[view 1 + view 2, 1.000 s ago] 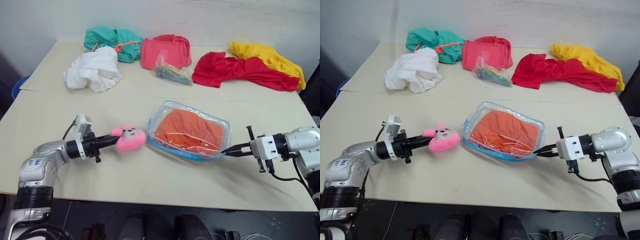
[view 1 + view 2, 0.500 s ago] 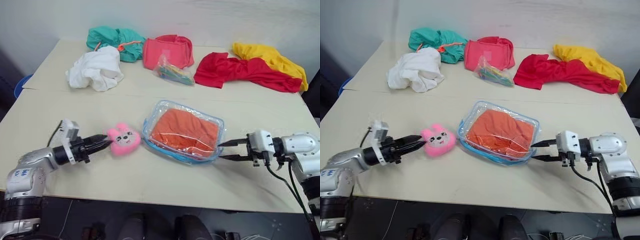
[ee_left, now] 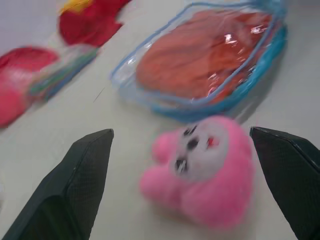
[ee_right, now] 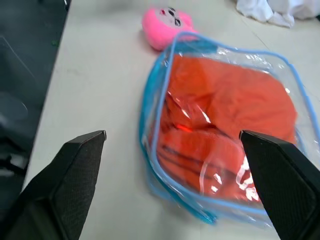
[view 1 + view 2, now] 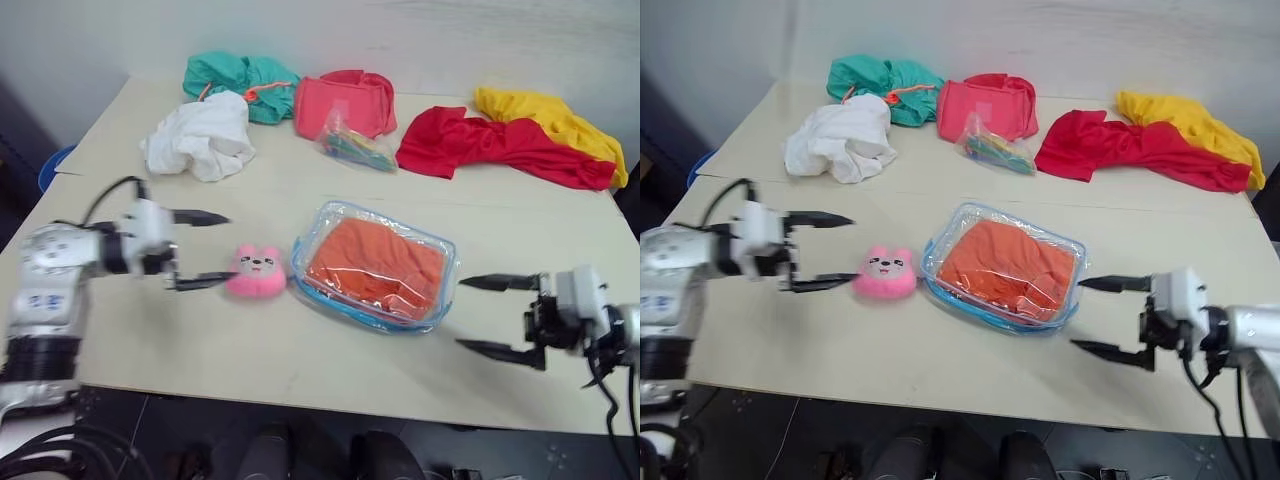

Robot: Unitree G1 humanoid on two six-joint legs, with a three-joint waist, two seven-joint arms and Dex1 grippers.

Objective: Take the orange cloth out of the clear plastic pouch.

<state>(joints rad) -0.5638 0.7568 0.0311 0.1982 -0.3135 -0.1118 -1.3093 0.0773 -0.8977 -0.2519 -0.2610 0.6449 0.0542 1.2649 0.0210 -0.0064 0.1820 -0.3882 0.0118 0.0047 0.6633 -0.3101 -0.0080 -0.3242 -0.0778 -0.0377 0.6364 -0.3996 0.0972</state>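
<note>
The folded orange cloth [image 5: 376, 268] has clear space [image 5: 321, 237] around it, so it will slide out in one piece when I hold the trim and pull.
The orange cloth [image 5: 378, 265] lies folded inside the clear plastic pouch [image 5: 330, 300], which rests flat on the table's middle with its light-blue trim all round. My left gripper [image 5: 231, 247] hovers left of the pouch, open wide, with its lower fingertip close to a pink plush toy [image 5: 257, 272]. The left wrist view has the toy [image 3: 205, 175] ahead, between the spread fingers [image 3: 85, 175], with the pouch [image 3: 150, 95] beyond it. My right gripper [image 5: 459, 313] is open wide to the right of the pouch, apart from it and holding nothing. The right wrist view looks onto the pouch [image 4: 150, 150] and the cloth [image 4: 225, 110].
Along the table's far side lie a white cloth [image 5: 200, 137], a teal cloth [image 5: 235, 75], a coral-pink cloth [image 5: 345, 100], a small clear bag of colourful items [image 5: 355, 145], a red cloth [image 5: 500, 145] and a yellow cloth [image 5: 550, 120]. The table's near edge [image 5: 300, 385] runs below both grippers.
Both grippers went from shut to wide open. The left one rose and rolled beside the pink toy. The right one drew back from the pouch's right corner.
</note>
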